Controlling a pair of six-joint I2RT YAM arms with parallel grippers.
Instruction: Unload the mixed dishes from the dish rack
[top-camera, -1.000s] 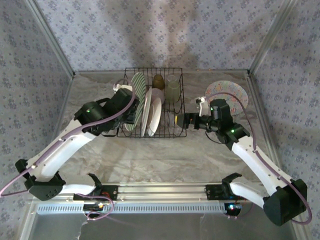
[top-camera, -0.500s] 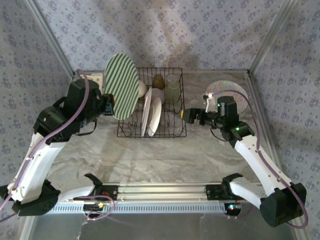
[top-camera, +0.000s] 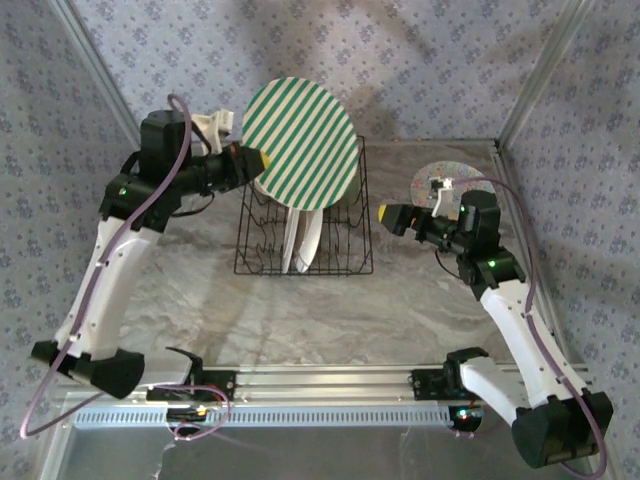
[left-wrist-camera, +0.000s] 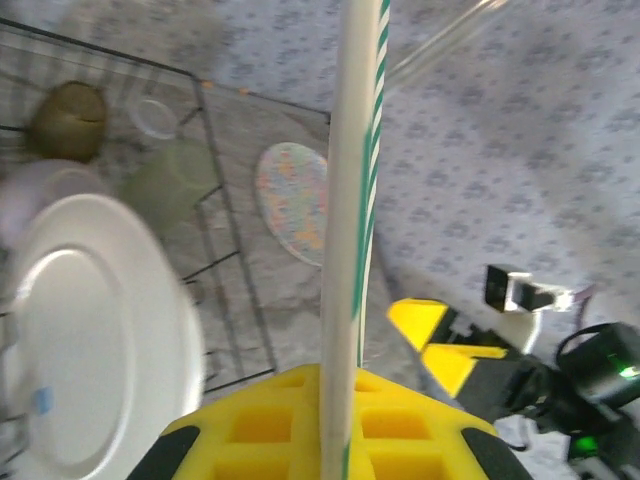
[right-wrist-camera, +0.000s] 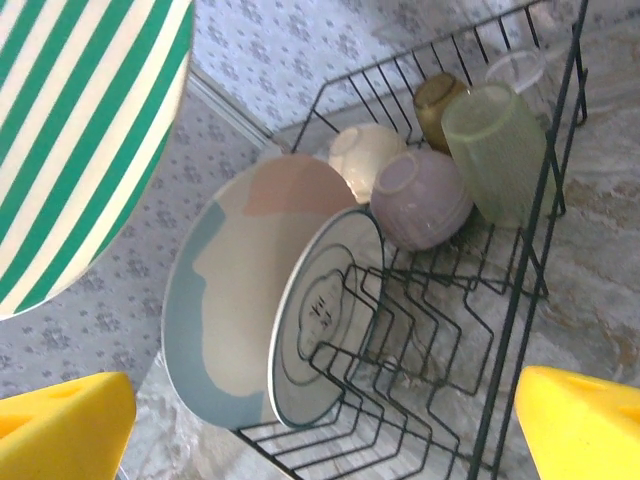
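Note:
The striped plate's free rim (top-camera: 355, 150) is high above the rack, opposite my left gripper, so my open right gripper should keep going toward that rim (top-camera: 354, 163) and close there.
My left gripper (top-camera: 250, 160) is shut on the rim of a green-and-white striped plate (top-camera: 300, 143), held high above the black wire dish rack (top-camera: 352, 262). In the left wrist view that plate (left-wrist-camera: 345, 200) runs edge-on between the yellow fingers (left-wrist-camera: 270, 425). In the rack stand a colour-block plate (right-wrist-camera: 230, 300), a ringed plate (right-wrist-camera: 325, 310), a cream bowl (right-wrist-camera: 365, 155), a lilac bowl (right-wrist-camera: 420, 195) and an olive-brown cup (right-wrist-camera: 440, 100). My right gripper (top-camera: 385, 213) hovers open just right of the rack, holding nothing.
A pale green tumbler (right-wrist-camera: 497, 150) lies in the rack's back corner. A speckled plate (top-camera: 440, 178) lies flat on the table at the back right, behind the right arm. Patterned walls close in the back and sides.
The left arm has lifted the striped plate out of the rack and swung it up, face toward the camera. The right gripper has drawn back a little to the right, still open.

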